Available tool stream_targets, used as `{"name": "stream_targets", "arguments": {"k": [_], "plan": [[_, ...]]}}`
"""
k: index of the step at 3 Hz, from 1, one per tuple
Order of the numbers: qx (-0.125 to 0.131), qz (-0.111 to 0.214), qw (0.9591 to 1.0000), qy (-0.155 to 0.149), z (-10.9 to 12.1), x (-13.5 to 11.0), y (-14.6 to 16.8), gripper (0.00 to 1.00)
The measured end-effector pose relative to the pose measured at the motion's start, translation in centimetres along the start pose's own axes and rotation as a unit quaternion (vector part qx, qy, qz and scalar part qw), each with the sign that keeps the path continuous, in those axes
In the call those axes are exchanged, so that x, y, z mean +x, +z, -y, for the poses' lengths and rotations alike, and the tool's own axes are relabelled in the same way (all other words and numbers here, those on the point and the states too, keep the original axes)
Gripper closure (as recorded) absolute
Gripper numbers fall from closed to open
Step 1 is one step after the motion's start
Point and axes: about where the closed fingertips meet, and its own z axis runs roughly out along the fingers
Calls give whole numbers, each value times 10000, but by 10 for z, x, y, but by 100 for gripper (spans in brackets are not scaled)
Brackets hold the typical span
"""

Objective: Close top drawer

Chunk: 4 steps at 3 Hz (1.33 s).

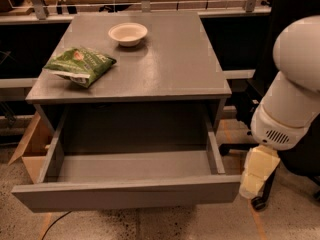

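I expect hidden drawer fronts [138, 168] to show up underneath as I push in the pulled-out top drawer [126, 193], because it covers the lower front side of the cabinet.
The top drawer [125, 195] of the grey cabinet is pulled far out toward me. Its plain flat front has no handle. Its grey box inside [132, 164] holds nothing that I can see. No other drawer fronts show below it. My gripper [257, 176] is a cream-coloured piece hanging under the white arm [295, 94]. It sits just right of the drawer's front right corner, at about the height of the front, and it looks slightly apart from the drawer.
On the cabinet top [170, 69] lie a green snack bag [80, 65] at the left and a white bowl [128, 34] at the back. A cardboard box [29, 151] stands left of the cabinet. A black office chair [295, 14] is behind my arm. A cable [50, 225] runs on the floor.
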Motion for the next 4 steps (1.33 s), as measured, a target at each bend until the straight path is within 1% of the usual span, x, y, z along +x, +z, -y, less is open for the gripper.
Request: {"name": "stream_targets", "arguments": {"k": [1,2,3,4], "plan": [[-84,-80,9998,141,-5,4,10,0],[-96,-83,9997,193,-5,4,11,0],[-234,-102,9983,529,-15,7,28,18],[-415,-19,9956,835,-39,10,46,41]]}}
